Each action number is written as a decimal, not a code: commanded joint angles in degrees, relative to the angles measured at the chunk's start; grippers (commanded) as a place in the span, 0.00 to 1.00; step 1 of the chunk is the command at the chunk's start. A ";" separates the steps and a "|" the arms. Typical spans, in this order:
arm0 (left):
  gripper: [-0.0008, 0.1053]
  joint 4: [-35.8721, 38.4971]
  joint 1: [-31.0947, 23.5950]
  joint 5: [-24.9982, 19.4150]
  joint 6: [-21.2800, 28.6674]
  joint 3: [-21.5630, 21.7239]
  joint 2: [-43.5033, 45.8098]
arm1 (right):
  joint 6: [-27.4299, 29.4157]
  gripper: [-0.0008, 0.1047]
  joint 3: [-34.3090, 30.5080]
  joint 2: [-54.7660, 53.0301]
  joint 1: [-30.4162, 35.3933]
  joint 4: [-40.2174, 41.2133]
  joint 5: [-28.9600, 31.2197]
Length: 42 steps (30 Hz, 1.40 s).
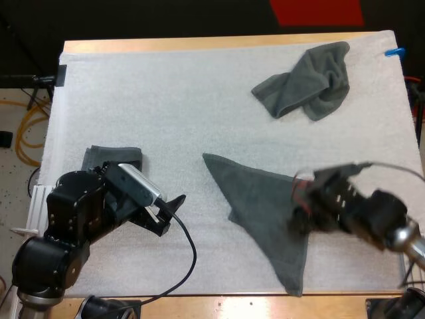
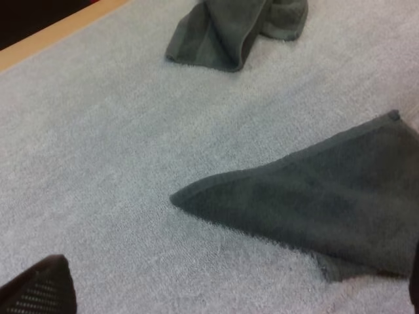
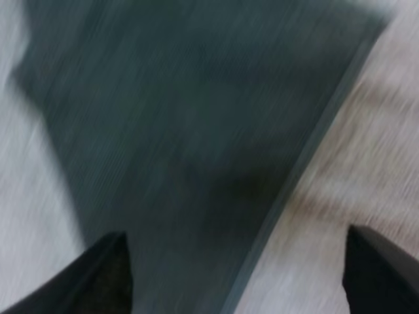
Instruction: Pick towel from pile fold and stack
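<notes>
The spread towel will open out into a flat square when I lift and pull it, because a small corner sticks out under the slanting edge.
A dark grey-green towel lies spread as a long triangle on the middle of the mat, its point toward my left arm. The same spread towel lies ahead of my left gripper. My left gripper is open and hovers left of that point, holding nothing. My right gripper is over the towel's right side. There the towel and its hemmed edge pass under my right gripper, whose fingers stand wide apart. A crumpled towel lies at the far right. A folded towel sits at the left, partly behind my left arm.
The white mat covers most of the wooden table. The crumpled towel lies near the table's far edge in the left wrist view. Bare mat stretches between the folded towel and the spread one.
</notes>
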State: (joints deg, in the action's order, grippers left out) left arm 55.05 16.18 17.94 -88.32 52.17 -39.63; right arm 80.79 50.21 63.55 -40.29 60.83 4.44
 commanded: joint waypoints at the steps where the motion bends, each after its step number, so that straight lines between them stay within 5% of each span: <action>1: 1.00 -0.92 0.20 0.86 0.18 -0.02 0.02 | 2.78 0.61 0.13 1.05 3.08 -2.20 -0.92; 9: 1.00 -0.92 0.20 1.16 0.18 -0.02 0.02 | 8.15 0.61 0.13 14.35 18.19 -12.31 -11.15; 25: 1.00 -0.92 0.20 1.16 0.18 -0.02 0.02 | 8.44 0.60 0.13 29.50 18.78 -23.22 -10.71; 34: 1.00 -0.92 0.20 1.16 0.18 -0.02 0.02 | 8.57 0.22 0.13 32.44 18.78 -23.20 -10.61; 36: 1.00 -0.92 0.20 1.16 0.06 -0.02 0.02 | 9.65 0.03 0.13 32.44 18.78 -22.97 -9.18; 42: 1.00 -0.92 0.20 1.16 -0.56 -0.02 -0.11 | 15.96 0.01 0.13 31.71 18.78 -18.99 1.31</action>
State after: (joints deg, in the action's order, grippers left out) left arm 55.05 16.18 18.65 -88.49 52.17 -39.68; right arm 95.23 50.53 94.91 -21.86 39.37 1.95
